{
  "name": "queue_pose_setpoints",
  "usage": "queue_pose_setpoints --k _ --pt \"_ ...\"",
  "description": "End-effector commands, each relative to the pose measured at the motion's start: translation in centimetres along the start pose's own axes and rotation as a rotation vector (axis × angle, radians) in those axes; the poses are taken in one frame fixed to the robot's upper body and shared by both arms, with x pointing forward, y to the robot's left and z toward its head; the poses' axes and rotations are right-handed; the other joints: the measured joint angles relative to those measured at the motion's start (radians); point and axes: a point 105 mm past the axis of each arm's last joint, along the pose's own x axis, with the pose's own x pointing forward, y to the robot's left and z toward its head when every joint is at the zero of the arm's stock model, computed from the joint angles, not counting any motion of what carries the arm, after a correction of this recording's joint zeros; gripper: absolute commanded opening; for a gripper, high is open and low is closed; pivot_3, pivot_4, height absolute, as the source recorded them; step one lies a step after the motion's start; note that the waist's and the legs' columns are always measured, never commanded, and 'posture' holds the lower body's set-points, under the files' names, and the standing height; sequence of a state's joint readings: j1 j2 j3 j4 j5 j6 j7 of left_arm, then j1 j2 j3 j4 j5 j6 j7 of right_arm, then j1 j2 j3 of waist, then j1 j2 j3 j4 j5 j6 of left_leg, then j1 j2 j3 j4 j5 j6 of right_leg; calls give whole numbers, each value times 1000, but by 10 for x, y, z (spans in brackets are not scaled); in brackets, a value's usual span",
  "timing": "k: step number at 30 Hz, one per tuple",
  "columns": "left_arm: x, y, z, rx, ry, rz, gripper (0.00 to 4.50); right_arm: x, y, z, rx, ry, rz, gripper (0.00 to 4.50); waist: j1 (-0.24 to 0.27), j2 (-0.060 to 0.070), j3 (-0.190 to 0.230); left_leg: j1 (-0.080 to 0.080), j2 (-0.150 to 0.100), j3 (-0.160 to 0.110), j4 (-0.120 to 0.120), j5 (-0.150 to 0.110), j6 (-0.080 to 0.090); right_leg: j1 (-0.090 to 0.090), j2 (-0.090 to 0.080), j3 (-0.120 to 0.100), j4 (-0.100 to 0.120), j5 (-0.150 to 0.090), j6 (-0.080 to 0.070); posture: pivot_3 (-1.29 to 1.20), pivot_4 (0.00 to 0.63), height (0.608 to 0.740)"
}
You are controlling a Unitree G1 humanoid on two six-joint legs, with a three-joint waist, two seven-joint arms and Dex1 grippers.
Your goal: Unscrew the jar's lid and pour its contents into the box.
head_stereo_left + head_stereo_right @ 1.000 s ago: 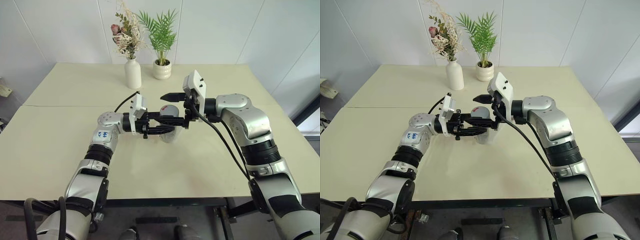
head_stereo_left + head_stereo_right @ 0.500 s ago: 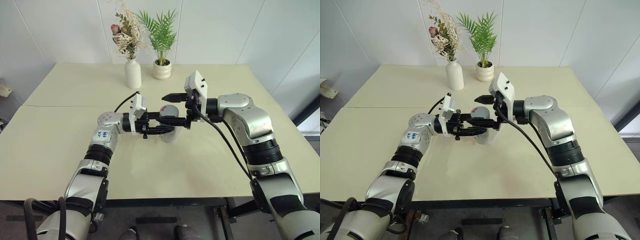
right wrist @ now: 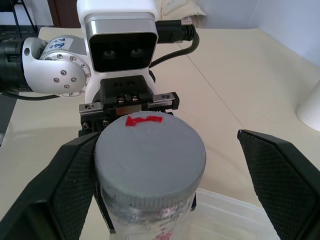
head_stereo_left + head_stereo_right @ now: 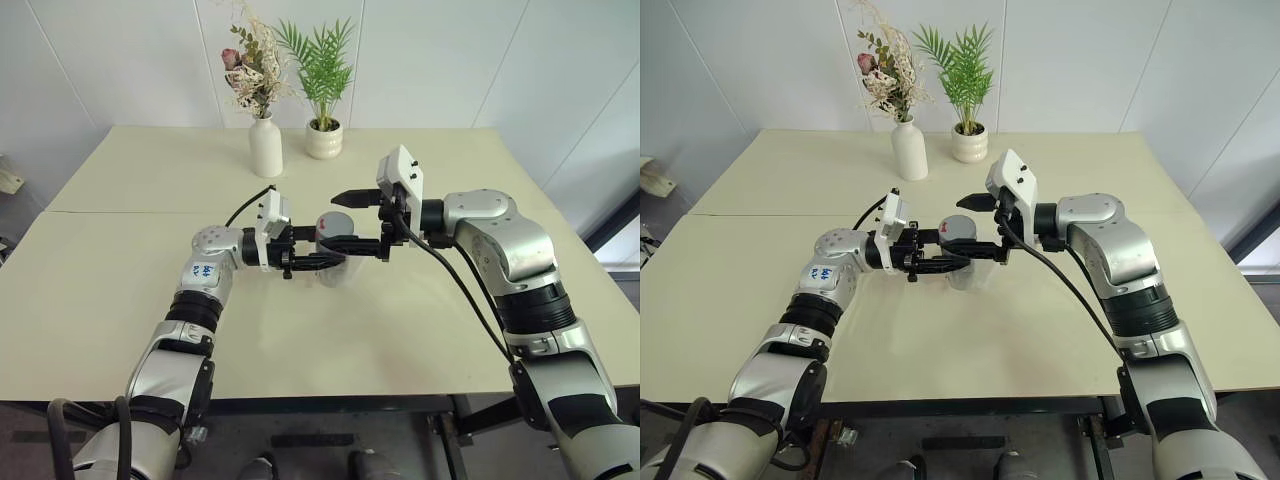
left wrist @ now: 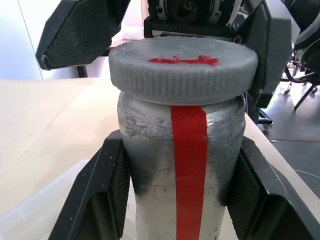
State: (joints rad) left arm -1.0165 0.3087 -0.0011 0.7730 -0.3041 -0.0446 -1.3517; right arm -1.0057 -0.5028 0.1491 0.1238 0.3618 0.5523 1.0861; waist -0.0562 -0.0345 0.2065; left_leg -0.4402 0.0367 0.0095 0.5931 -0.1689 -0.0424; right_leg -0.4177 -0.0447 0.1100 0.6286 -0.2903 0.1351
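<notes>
The jar's neck (image 3: 150, 212) can be seen below the lid's short ribbed rim, so the grey lid (image 3: 151, 155) should come off in one piece when the robot's right gripper lifts it.
My left gripper (image 4: 322, 252) is shut on the silvery-grey jar (image 5: 185, 165), which has a red stripe. It holds the jar upright just above the clear box (image 4: 338, 274) on the table. The grey lid (image 3: 150, 155), with a red mark on top, sits on the jar. My right gripper (image 4: 336, 221) faces it from the right and stands open. Its black fingers (image 3: 280, 175) straddle the lid; one is close beside it, the other well apart. The contents are hidden inside the jar.
A white vase (image 4: 265, 146) of dried flowers and a white plant pot (image 4: 324, 140) with a green plant stand at the back of the pale table (image 4: 120, 280). A seam runs across the tabletop behind the arms.
My right gripper has eased slightly to the right, still open around the lid. The left gripper and the jar have stayed in place.
</notes>
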Motion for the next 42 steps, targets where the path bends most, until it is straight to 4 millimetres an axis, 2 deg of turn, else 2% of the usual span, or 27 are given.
queue_pose_setpoints --k 1,25,34,42 --pt "0 1 12 52 -10 -11 2156 -10 -3 12 -37 -22 -27 4500 0 0 0 0 0 0 0 0 0 0 0 0 0 0 0 0 150 740" --pt "-2 2 12 52 -5 -5 2156 -14 3 17 -36 -30 -6 4500 0 0 0 0 0 0 0 0 0 0 0 0 0 0 0 0 150 740" --pt "-2 2 12 52 -4 -4 2156 -12 10 24 -29 -54 10 4500 0 0 0 0 0 0 0 0 0 0 0 0 0 0 0 0 150 740" --pt "-1 1 11 55 -6 -7 2156 -6 12 23 -20 -57 9 4500 0 0 0 0 0 0 0 0 0 0 0 0 0 0 0 0 150 740"
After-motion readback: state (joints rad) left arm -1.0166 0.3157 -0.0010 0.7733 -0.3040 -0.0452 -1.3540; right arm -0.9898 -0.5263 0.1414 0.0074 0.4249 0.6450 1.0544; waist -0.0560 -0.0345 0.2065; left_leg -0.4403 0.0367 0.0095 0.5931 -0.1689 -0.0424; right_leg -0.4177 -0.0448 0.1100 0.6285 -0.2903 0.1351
